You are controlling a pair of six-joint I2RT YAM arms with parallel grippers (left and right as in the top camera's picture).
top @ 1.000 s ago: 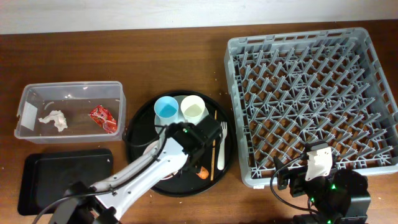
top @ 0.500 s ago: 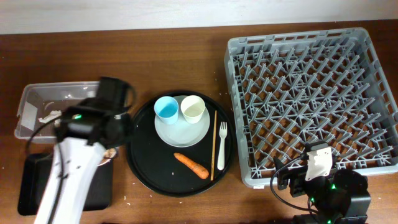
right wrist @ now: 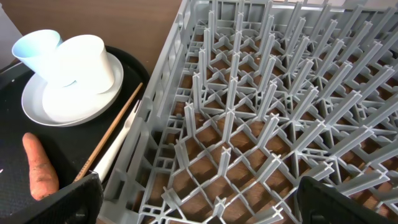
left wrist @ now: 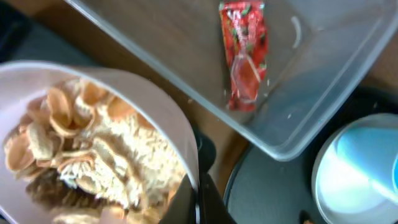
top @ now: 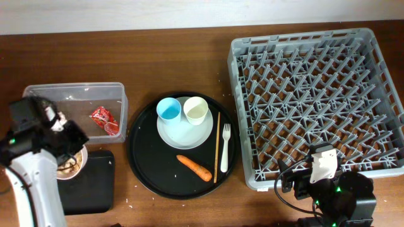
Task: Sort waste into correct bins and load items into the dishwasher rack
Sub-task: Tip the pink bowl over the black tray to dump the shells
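Note:
The bowl full of scraps hangs at the black tray's edge [top: 90, 152] next to the clear box, so the robot's left gripper should pull back and tip the bowl over the tray's middle [top: 83, 186].
My left gripper [top: 77, 146] is shut on the rim of the small pink-white bowl [top: 69, 165], which holds brownish food scraps [left wrist: 81, 155]. The bowl hangs over the near edge of the clear box [top: 120, 94] and the shallow black tray [top: 95, 189]. The red wrapper [top: 103, 120] lies in the clear box; the tissue is hidden by my arm. The carrot [top: 194, 167], blue cup [top: 168, 110], cream cup [top: 196, 110], plate [top: 186, 133], chopstick [top: 216, 148] and fork [top: 225, 148] sit on the round serving tray. My right gripper [right wrist: 205, 208] is open and empty at the grey rack's [top: 315, 94] near-left corner.
The round black serving tray [top: 145, 157] stands between the bins and the rack. The rack fills the right half of the table. The right arm's base [top: 334, 195] is at the front right edge.
My left arm has swung from the round tray to the left with the bowl, now over the bins. The carrot and plate are uncovered. The right arm has not moved.

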